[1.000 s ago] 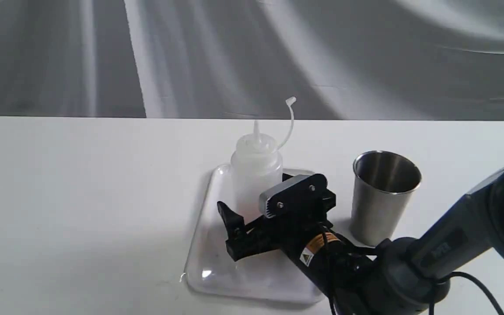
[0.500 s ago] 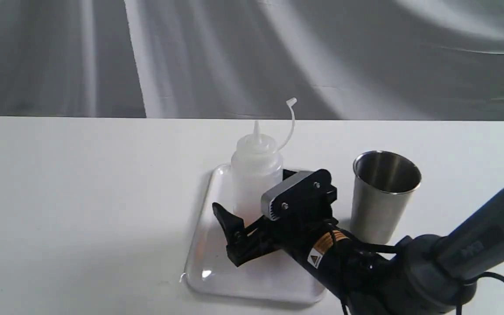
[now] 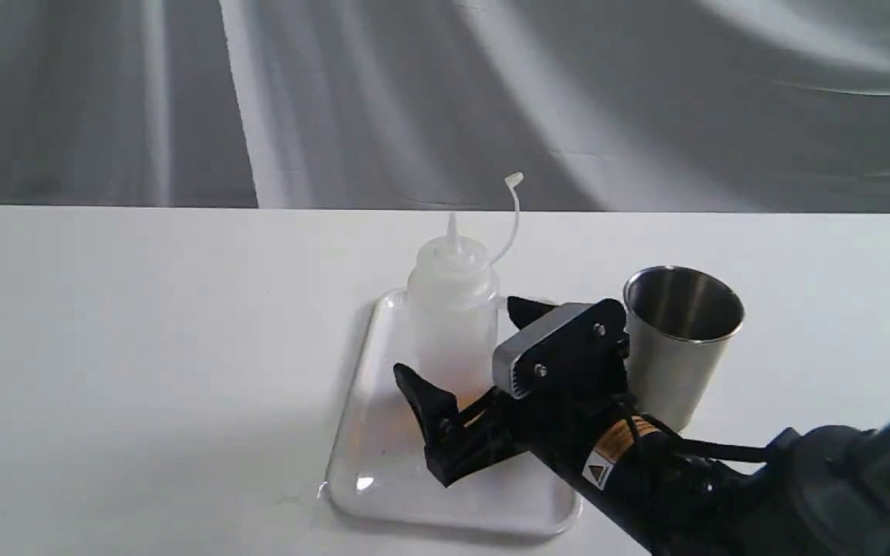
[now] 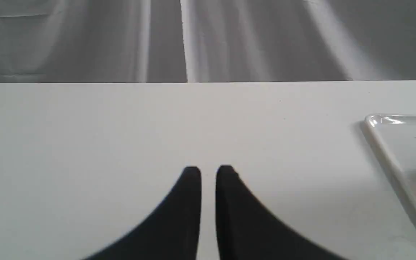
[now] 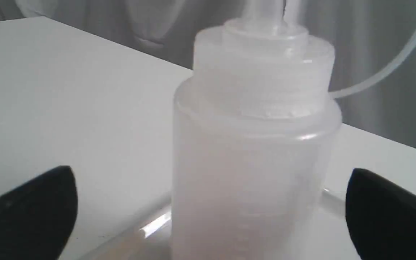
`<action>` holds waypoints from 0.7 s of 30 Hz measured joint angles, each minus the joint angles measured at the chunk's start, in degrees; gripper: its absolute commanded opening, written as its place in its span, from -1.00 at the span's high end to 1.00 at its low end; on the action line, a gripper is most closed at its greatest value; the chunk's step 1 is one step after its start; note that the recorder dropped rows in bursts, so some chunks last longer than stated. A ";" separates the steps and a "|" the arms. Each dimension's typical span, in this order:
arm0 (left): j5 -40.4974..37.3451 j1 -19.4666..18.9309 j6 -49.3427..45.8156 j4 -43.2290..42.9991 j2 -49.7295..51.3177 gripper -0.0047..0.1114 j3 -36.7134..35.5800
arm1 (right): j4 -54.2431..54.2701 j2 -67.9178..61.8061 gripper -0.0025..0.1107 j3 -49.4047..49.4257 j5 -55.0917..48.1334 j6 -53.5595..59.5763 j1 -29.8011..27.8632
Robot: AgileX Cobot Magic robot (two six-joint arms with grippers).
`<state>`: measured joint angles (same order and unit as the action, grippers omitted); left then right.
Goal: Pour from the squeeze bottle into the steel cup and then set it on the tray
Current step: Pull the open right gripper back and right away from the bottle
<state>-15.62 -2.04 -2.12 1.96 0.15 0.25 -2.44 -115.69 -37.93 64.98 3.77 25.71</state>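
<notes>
My right gripper is backing away with both fingers open, and the squeeze bottle (image 3: 452, 320) stands upright on the white tray, free of them. It should now back away until it is clear of the steel cup (image 3: 679, 357).
The squeeze bottle (image 3: 453, 309) stands upright on the white tray (image 3: 383, 479), nozzle up, its cap strap curling to the right, a little amber liquid near its base. My right gripper (image 3: 462, 341) is open just in front of it. In the right wrist view the bottle (image 5: 251, 151) sits between the two black fingertips (image 5: 42, 202) with clear gaps on both sides of my right gripper (image 5: 209, 173). The steel cup (image 3: 673, 347) stands upright on the table right of the tray, partly behind the wrist. My left gripper (image 4: 208, 169) hovers shut over bare table.
The tray's rim (image 4: 377, 137) shows at the edge of the left wrist view, and its corner (image 5: 150, 227) under the bottle in the right wrist view. The right arm (image 3: 723, 486) fills the near right corner. A grey cloth backdrop hangs behind the white table.
The right gripper has drawn back to the right and toward the near edge, away from the bottle. The bottle stays upright on the tray and the cup has not moved.
</notes>
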 measured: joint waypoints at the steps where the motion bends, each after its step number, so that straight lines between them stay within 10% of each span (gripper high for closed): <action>1: 0.00 0.00 0.00 0.00 0.00 0.78 0.00 | 0.00 0.84 -0.90 0.80 0.00 0.11 0.00; 21: 0.00 0.00 0.00 0.00 0.00 0.78 0.00 | -9.35 27.87 -0.90 14.81 -15.26 0.73 0.00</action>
<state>-15.62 -2.04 -2.12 1.96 0.15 0.25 -11.79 -87.82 -23.13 49.72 4.50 25.71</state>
